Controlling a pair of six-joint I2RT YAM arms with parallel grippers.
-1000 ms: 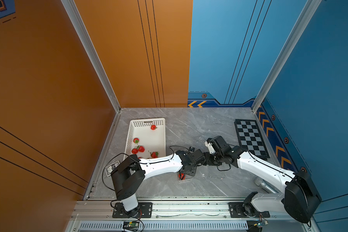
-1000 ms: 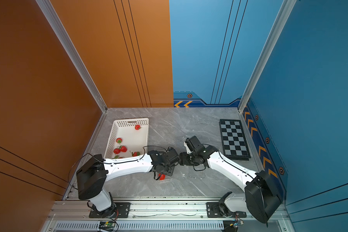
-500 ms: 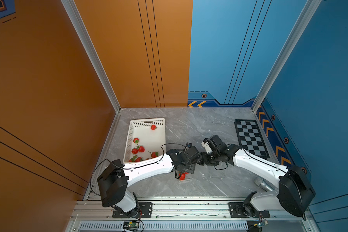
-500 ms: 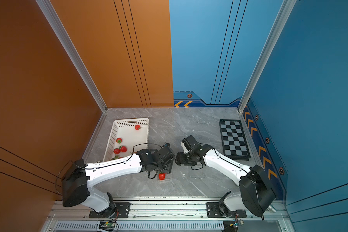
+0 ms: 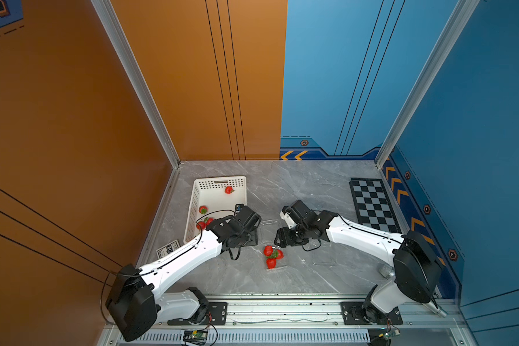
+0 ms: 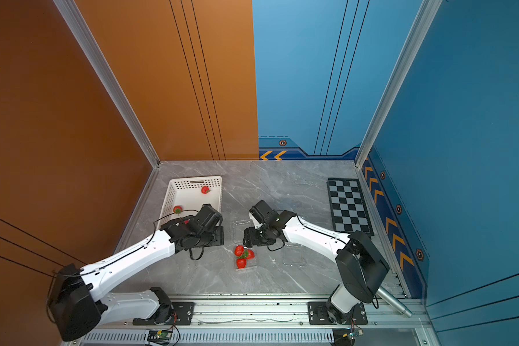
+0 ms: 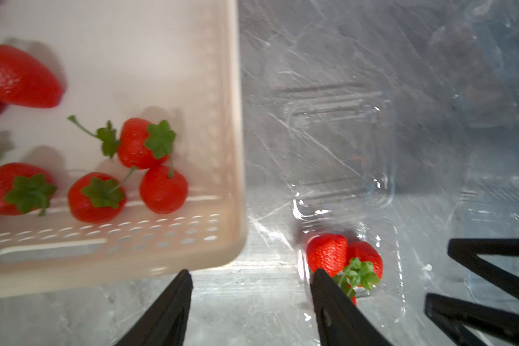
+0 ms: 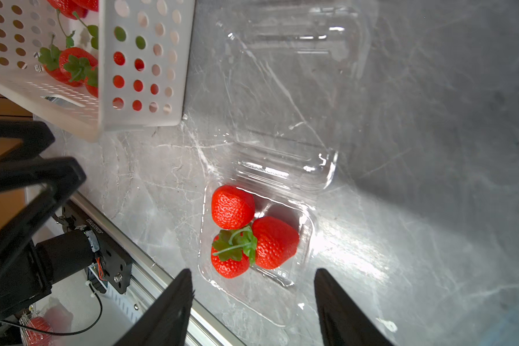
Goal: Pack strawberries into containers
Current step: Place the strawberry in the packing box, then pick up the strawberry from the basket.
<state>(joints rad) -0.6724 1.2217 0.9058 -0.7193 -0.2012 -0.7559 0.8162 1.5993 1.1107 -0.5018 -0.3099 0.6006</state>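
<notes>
I should keep moving my left gripper into the white basket [image 5: 216, 199] until its fingers are around the strawberry [image 7: 136, 143] behind the corner strawberry, as that one has open room on both sides.
Three red strawberries [image 5: 271, 256] [image 8: 246, 233] lie in an open clear container [image 8: 307, 227] near the table's front middle; its lid [image 8: 282, 161] is folded back. The lid [image 8: 285, 45] [image 7: 339, 143] lies open and bare just beyond it. A faint second container [image 5: 324, 260] lies to the right. More strawberries [image 7: 146, 143] [image 5: 229, 189] sit in the white basket [image 5: 219, 182]. My left gripper [image 7: 252, 274] [image 5: 252, 238] hangs open and bare between basket and packed container. My right gripper [image 8: 252, 272] [image 5: 279, 239] is open above that container's edge, holding nothing.
A black-and-white checkerboard [image 5: 372, 203] lies at the right wall. A small printed card [image 5: 168, 248] sits by the basket's near corner, and a metal cylinder [image 5: 385, 271] lies by the right arm's base. The aluminium rail [image 5: 282, 302] bounds the front.
The left gripper has drawn back leftward off the packed container, toward the basket. The right gripper has shifted left toward that container. Both sets of jaws have widened.
</notes>
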